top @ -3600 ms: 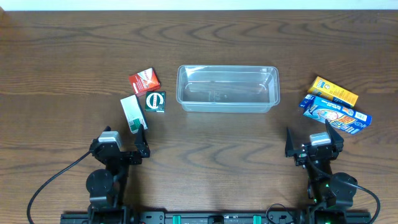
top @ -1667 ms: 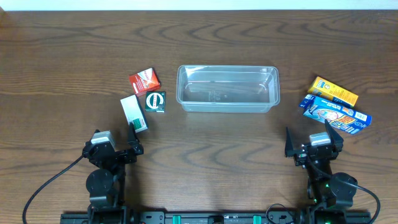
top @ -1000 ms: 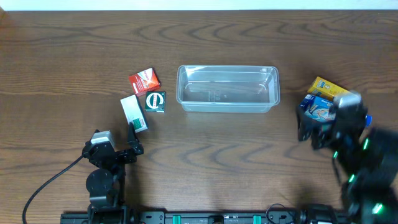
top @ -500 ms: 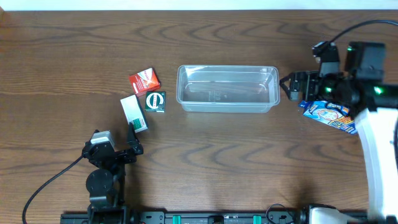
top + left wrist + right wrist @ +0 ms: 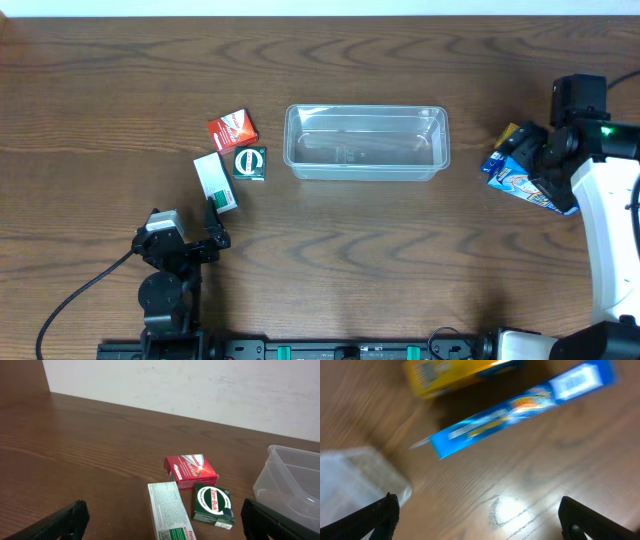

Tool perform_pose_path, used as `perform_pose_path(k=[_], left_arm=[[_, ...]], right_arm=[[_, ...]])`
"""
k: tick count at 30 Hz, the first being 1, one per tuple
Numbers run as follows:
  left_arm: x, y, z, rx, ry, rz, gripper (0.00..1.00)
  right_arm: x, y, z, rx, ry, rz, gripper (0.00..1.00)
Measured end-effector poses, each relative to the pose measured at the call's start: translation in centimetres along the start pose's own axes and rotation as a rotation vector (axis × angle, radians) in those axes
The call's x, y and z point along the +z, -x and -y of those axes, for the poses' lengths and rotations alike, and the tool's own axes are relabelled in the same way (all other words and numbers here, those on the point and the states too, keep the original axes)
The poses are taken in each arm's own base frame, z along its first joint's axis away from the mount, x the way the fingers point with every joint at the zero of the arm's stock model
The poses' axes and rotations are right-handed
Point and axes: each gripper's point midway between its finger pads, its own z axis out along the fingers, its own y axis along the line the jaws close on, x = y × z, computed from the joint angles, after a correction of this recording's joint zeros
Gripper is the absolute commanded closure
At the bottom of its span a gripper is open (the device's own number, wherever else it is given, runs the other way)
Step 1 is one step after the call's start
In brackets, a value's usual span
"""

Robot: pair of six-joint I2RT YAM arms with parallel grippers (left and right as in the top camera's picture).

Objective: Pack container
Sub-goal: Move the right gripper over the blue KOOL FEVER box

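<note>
I should back off and grab the blue box [image 5: 522, 187] by its end [image 5: 569, 209] farthest from the container, because the blue box lies at a slant across my right gripper's opening.
The clear plastic container [image 5: 365, 142] stands empty at the table's middle; its corner shows blurred in the right wrist view [image 5: 355, 472]. My right gripper [image 5: 532, 160] is open and empty, hovering over the blue box [image 5: 518, 182] and the yellow box [image 5: 507, 133]. Both show in the right wrist view, the blue box [image 5: 520, 405] below the yellow one [image 5: 460, 370]. My left gripper [image 5: 218, 227] is open and empty, low near the front edge, just short of the white-green box [image 5: 170, 515]. A red box [image 5: 191, 471] and a green Zam-Buk box [image 5: 214, 504] lie beyond it.
The red box [image 5: 232, 129], the green box [image 5: 249, 162] and the white-green box [image 5: 214, 182] lie left of the container. A white wall [image 5: 200, 385] stands behind the table's far edge. Bare wood lies in front of the container.
My right arm has lifted from its rest at the front right, swung up toward the container's right end, then moved right over the blue and yellow boxes. The left arm has shifted slightly left, then stayed still.
</note>
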Motion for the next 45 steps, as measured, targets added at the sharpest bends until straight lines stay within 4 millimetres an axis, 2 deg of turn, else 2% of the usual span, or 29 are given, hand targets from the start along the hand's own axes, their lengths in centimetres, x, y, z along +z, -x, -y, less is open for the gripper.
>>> perform_pose_path(k=[7,11,17,22,30,33,35,39,45], left_arm=[[0.0,0.0,0.0,0.0,0.0,0.0,0.02],[0.0,0.0,0.0,0.0,0.0,0.0,0.02],[0.0,0.0,0.0,0.0,0.0,0.0,0.02],[0.0,0.0,0.0,0.0,0.0,0.0,0.02],[0.0,0.0,0.0,0.0,0.0,0.0,0.02],[0.0,0.0,0.0,0.0,0.0,0.0,0.02],[0.0,0.0,0.0,0.0,0.0,0.0,0.02],[0.0,0.0,0.0,0.0,0.0,0.0,0.02],[0.0,0.0,0.0,0.0,0.0,0.0,0.02]], right_arm=[[0.3,1.7,1.7,0.232,-0.06,0.081,0.01],[2.0,1.9,2.7,0.302,-0.076,0.092,0.01],[4.9,1.2,4.8,0.361,-0.116,0.079,0.02],[5.8,1.7,4.8,0.378,-0.095,0.105,0.02],[5.8,3.6,3.4,0.367,-0.024,0.168,0.01],[5.7,4.3,2.2,0.348,0.038,0.177,0.01],[5.7,4.2,1.9,0.325,0.064,0.15,0.01],[5.3,3.5,3.2,0.282,0.021,0.039,0.01],[4.1,5.5,4.4,0.217,-0.056,-0.092,0.01]])
